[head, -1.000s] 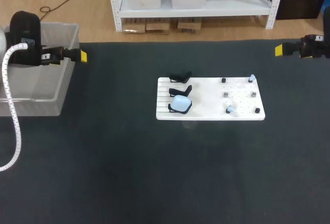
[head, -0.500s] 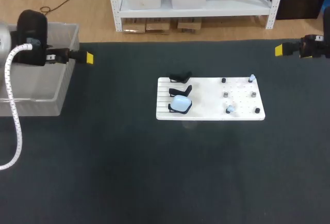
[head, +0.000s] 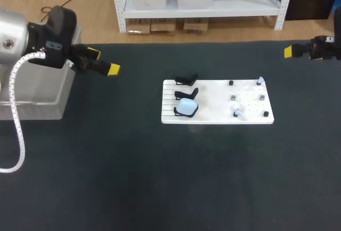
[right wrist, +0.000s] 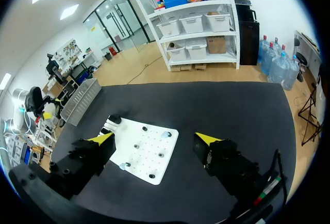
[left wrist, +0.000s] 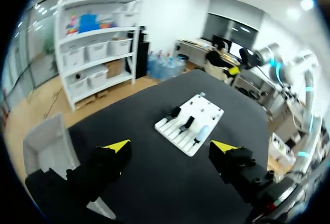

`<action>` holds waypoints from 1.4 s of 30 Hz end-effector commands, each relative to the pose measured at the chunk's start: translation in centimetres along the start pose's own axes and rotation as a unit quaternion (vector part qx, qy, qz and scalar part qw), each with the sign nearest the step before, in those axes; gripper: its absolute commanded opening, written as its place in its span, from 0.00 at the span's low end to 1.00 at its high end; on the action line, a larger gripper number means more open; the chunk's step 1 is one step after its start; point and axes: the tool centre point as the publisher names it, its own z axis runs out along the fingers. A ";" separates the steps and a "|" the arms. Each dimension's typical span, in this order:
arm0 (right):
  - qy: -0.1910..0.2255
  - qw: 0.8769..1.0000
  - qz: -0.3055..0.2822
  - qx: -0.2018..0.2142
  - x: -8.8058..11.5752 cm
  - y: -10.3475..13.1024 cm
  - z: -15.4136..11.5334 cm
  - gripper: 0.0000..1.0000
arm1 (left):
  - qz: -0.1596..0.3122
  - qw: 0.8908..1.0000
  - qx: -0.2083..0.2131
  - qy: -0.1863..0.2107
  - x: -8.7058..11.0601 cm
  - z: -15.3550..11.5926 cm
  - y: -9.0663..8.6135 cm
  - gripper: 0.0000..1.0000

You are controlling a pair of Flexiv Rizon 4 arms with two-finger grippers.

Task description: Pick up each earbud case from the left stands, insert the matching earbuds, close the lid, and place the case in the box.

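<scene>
Light blue earbuds [head: 260,81] are on the pegs, so the sockets inside the light blue earbud case [head: 186,106] should be empty when I open its lid.
A white board [head: 213,115] lies mid-table. On its left side stand three black stands; the nearest holds a light blue earbud case [head: 186,105], while the two behind it [head: 186,78] are bare. Small earbuds [head: 260,80] [head: 238,113] sit on pegs on the board's right side. My left gripper [head: 104,62] hovers open over the mat, between the box and the board, and holds nothing. In the left wrist view the open left gripper [left wrist: 170,146] has the board [left wrist: 178,129] and the case [left wrist: 202,131] ahead of it. Far right, my right gripper [head: 287,51] hovers open and holds nothing, and its own wrist view shows it [right wrist: 154,138] with the board [right wrist: 139,144] ahead of it.
A grey plastic box [head: 32,108] stands at the table's left edge, seen also beside my left gripper [left wrist: 49,141]. Dark mat surrounds the board on all sides.
My left arm has swung right from above the box, out over the mat toward the board. The right arm and the board's items have not moved.
</scene>
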 end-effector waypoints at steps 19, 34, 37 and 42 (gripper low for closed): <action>0.000 1.000 0.000 -0.001 0.0 0.0 0.0 1.00 | 0.279 0.946 0.162 0.005 0.1 7.9 -2.1 1.00; 0.000 1.000 0.000 -0.001 0.0 0.0 0.0 1.00 | 0.270 0.938 0.216 0.015 1.7 13.3 -3.5 1.00; 0.000 1.000 0.000 -0.001 0.0 0.0 0.0 1.00 | 0.271 0.936 0.222 0.010 1.8 13.8 -4.0 1.00; 0.000 1.000 0.000 -0.001 0.0 0.0 0.0 1.00 | 0.266 0.936 0.229 0.002 2.3 14.4 -4.9 0.96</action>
